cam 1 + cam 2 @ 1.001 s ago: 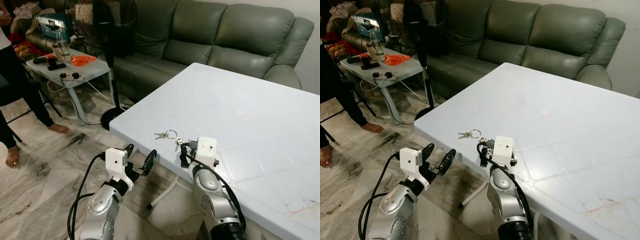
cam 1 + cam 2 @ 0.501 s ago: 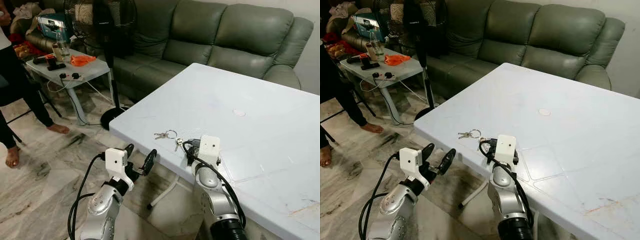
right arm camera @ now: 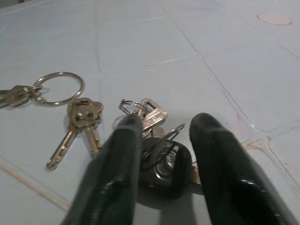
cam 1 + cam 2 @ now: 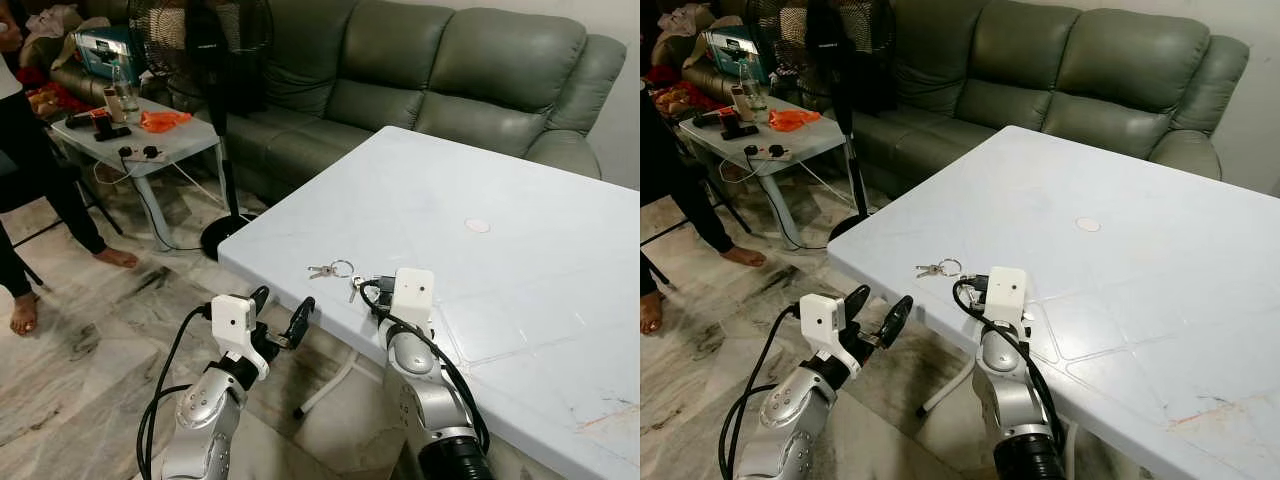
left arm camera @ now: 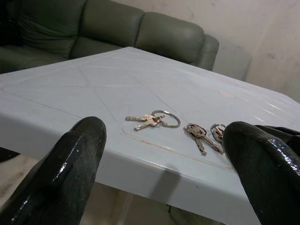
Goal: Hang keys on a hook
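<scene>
I see the brass keys have their own small ring (image 3: pixel 131 107). The black fob (image 3: pixel 165 174) will therefore rise by itself as I lift it and leave the keys behind.
Two bunches of keys lie near the front corner of the white table (image 4: pixel 520 260). One is a ring with small keys (image 4: pixel 333 269). The other is a bunch with a black fob (image 3: pixel 164 166) and several brass keys (image 3: pixel 82 119). My right gripper (image 3: pixel 166 123) hangs just above the table with its fingers (image 3: pixel 123 154) drawn in on either side of the fob. I cannot tell whether they touch it. My left gripper (image 4: pixel 280 318) hangs open beside the table edge, facing the keys (image 5: pixel 152 118). No hook can be seen.
A green sofa (image 4: pixel 450 70) runs behind the table. A standing fan (image 4: pixel 215 60) and a small side table (image 4: pixel 190 140) with a bottle and power strip stand at the left. A person's legs (image 4: pixel 40 190) are at the far left. A round disc (image 4: pixel 478 226) lies mid-table.
My right wrist has edged slightly forward over the table toward the fob bunch. The left arm and both key bunches have stayed put.
</scene>
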`<state>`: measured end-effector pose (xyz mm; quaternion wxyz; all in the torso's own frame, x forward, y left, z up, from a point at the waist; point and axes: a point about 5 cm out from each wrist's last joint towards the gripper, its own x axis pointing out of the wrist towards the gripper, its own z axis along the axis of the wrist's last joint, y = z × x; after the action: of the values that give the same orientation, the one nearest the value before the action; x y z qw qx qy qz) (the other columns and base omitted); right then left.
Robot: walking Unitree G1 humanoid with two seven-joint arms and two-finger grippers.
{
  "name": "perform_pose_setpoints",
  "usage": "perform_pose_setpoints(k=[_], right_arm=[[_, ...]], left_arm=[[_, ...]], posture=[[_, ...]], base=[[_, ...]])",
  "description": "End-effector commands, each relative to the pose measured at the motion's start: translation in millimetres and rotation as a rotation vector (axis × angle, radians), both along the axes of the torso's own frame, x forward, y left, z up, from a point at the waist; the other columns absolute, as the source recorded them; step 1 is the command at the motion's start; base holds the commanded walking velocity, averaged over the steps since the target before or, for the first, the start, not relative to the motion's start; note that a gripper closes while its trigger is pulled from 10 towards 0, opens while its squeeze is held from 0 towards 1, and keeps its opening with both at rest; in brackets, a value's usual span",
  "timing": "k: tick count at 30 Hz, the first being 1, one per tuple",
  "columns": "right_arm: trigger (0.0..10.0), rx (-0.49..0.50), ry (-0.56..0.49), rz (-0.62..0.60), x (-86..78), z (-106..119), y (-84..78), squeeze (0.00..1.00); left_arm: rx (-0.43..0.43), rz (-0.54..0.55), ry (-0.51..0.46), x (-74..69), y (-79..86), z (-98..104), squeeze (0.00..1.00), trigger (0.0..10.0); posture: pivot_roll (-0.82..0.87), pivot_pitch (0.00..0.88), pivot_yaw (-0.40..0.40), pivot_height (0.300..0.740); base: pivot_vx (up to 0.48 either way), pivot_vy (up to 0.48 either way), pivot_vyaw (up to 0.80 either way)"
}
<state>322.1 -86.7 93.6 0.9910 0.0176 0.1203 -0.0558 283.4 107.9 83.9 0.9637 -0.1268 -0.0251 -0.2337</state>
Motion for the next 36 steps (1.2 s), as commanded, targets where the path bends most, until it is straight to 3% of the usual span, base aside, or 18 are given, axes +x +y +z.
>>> perform_pose_setpoints(k=[1, 26, 27, 33, 34, 36], right_arm=[[0.0, -0.011, -0.013, 0.018, -0.9, 2.9, 3.3, 0.00], [0.0, -0.062, -0.022, 0.060, -3.8, 2.1, 0.1, 0.00], [10.0, -0.043, -0.006, 0.067, -4.1, 0.3, 1.1, 0.00], [10.0, -0.027, 0.006, 0.084, -4.0, -1.2, 1.8, 0.00], [10.0, -0.016, 0.007, 0.086, -4.1, -1.5, 1.8, 1.00], [10.0, -0.016, 0.020, 0.094, -4.5, -2.6, 1.6, 1.00]], left_arm=[[0.005, -0.001, 0.002, 1.2, -0.5, 0.6, 0.00, 10.0], [0.003, 0.009, -0.004, 4.0, 1.9, 2.7, 0.00, 10.0], [0.004, 0.009, -0.004, 3.8, 2.2, 2.6, 0.00, 10.0], [0.004, 0.011, -0.003, 3.8, 3.0, 2.7, 0.00, 10.0], [0.003, 0.011, -0.003, 3.9, 3.1, 2.8, 0.00, 10.0], [0.003, 0.010, -0.003, 4.0, 3.4, 2.7, 0.00, 10.0]], posture=[[0.01, 0.005, -0.044, 0.740], [0.00, 0.010, -0.044, 0.740], [0.00, 0.011, -0.043, 0.740], [0.00, 0.012, -0.041, 0.740], [0.00, 0.012, -0.041, 0.740], [0.00, 0.012, -0.041, 0.740]], base=[[0.000, 0.000, 0.00], [0.000, 0.000, 0.00], [0.000, 0.000, 0.00], [0.000, 0.000, 0.00], [0.000, 0.000, 0.00], [0.000, 0.000, 0.00]])
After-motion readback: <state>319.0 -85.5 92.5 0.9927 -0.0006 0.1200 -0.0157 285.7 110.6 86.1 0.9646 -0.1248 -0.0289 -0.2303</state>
